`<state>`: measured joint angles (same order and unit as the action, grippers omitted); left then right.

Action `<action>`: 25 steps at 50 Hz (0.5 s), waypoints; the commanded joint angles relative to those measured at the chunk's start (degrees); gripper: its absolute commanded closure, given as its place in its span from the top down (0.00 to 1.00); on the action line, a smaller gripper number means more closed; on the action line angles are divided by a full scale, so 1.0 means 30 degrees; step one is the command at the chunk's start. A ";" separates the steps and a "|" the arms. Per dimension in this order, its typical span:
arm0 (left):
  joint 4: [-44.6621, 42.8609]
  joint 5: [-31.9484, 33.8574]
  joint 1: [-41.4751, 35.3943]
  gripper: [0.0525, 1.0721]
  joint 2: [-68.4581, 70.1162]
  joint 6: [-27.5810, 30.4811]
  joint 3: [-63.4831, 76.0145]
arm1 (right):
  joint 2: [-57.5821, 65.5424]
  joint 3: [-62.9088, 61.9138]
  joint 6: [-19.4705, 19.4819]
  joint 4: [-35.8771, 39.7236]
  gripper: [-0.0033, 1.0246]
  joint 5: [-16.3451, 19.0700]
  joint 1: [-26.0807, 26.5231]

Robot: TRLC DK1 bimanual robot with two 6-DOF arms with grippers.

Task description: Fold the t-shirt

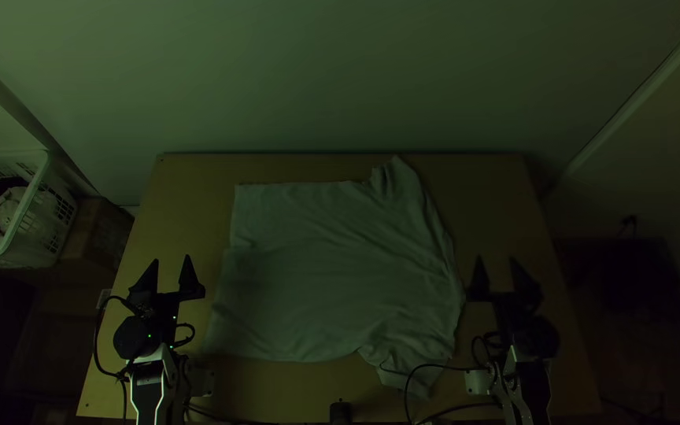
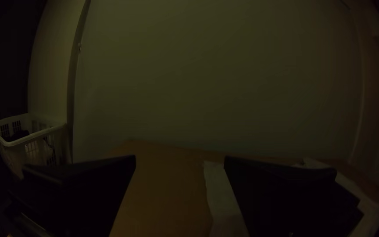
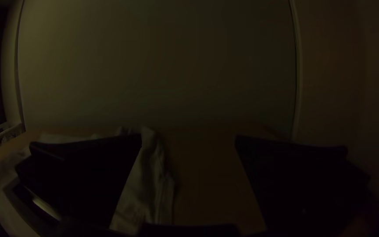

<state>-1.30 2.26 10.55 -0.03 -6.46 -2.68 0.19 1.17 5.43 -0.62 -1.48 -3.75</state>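
Observation:
I expect the t-shirt's far sleeve to trail behind, pointing at the wall, when I fold the t-shirt's edge over, because that sleeve sticks out past the t-shirt's edge.
The pale t-shirt lies spread on the table, its body toward the left and its sleeve end toward the right, with wrinkles near that end. Left of its hem, my left gripper stands open; my right gripper is open just right of the shirt. In the left wrist view, my left gripper has its fingers wide apart, and part of the shirt shows beside one finger. The right wrist view has my right gripper open with nothing between its tips, and shirt fabric partly behind one finger.
A white laundry basket holding dark and light cloth stands off the table's left side, near a cardboard box. Bare wooden table surrounds the shirt. A small black object is at the near edge, and a wall rises behind.

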 commanded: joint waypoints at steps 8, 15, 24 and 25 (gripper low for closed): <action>0.0580 -0.0139 0.0030 0.95 0.0040 -0.0572 0.0834 | -0.0150 -0.0243 0.1002 0.0471 0.95 0.0052 -0.0713; 0.0580 -0.0139 -0.0029 0.95 0.0040 -0.0542 0.0834 | -0.0150 -0.0243 0.1002 0.0149 0.95 0.0052 -0.0508; 0.0873 0.0008 0.0323 0.95 0.0040 -0.0513 0.0219 | -0.0150 0.0167 0.0709 -0.1843 0.95 -0.0006 -0.0362; 0.1019 0.0008 0.0293 0.95 0.0040 -0.0513 0.0043 | -0.0150 0.0343 0.0709 -0.1872 0.95 -0.0006 -0.0303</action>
<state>-1.08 2.26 10.92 -0.03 -6.90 -2.76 0.19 1.17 7.25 -3.42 -1.28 -5.43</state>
